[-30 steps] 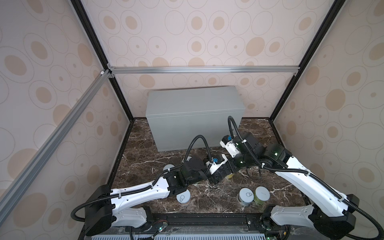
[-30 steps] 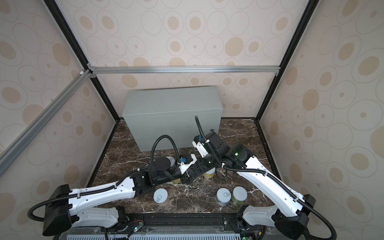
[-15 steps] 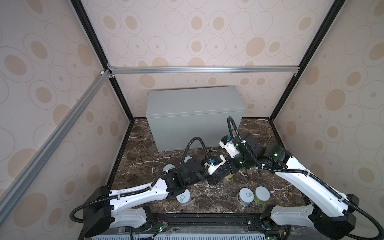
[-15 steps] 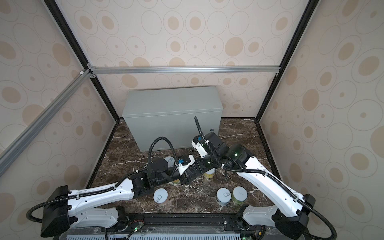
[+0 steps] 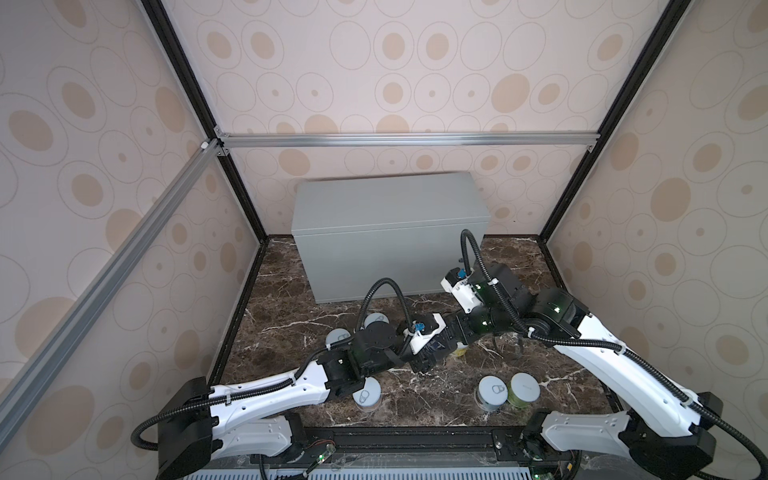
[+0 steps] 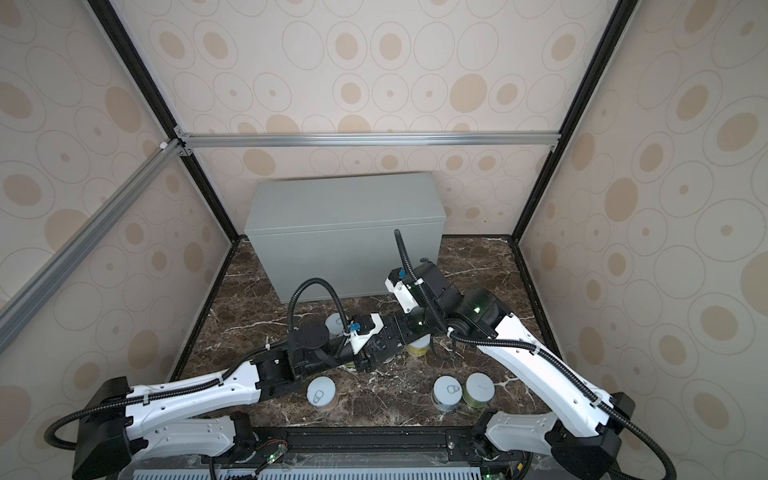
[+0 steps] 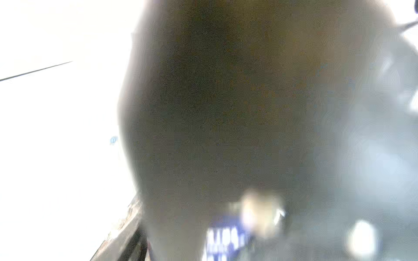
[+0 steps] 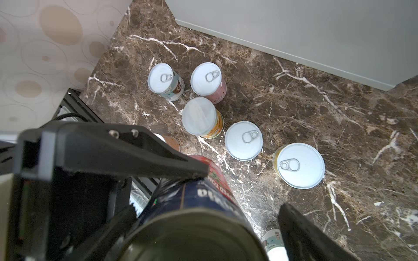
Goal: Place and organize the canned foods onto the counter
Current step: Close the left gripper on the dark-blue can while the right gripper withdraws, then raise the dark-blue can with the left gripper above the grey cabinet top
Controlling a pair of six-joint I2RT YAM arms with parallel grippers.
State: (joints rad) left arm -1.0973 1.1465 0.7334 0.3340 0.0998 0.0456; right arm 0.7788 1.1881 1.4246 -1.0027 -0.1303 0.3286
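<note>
My right gripper is open around the dark-blue can's metal end (image 8: 193, 240), so next my left gripper pulls the can clear and turns it upright for the counter's top.
The tall dark-blue can (image 8: 203, 196) hangs above the marble between both grippers, which meet mid-floor. My left gripper (image 5: 440, 347) is shut on it; one of its black fingers (image 8: 158, 158) presses the can's side. My right gripper (image 5: 462, 330) stands open around the can's metal end, with a gap showing beside its finger (image 8: 305, 232). The left wrist view is filled by my blurred right gripper. Several small cans stand on the marble, among them a pink one (image 8: 209, 80), a yellow one (image 8: 299, 165) and a green one (image 5: 525, 388). The grey counter (image 5: 386, 208) has a bare top.
Two cans (image 5: 338, 337) sit behind the left arm and one (image 5: 366, 395) under its forearm. A yellow can (image 6: 417, 347) stands right below the grippers. Patterned walls and black frame posts close in the dark marble floor (image 5: 291, 328).
My right gripper's jaws have spread wide off the dark-blue can while my left gripper has closed tighter on it. Both arms have stayed almost in place.
</note>
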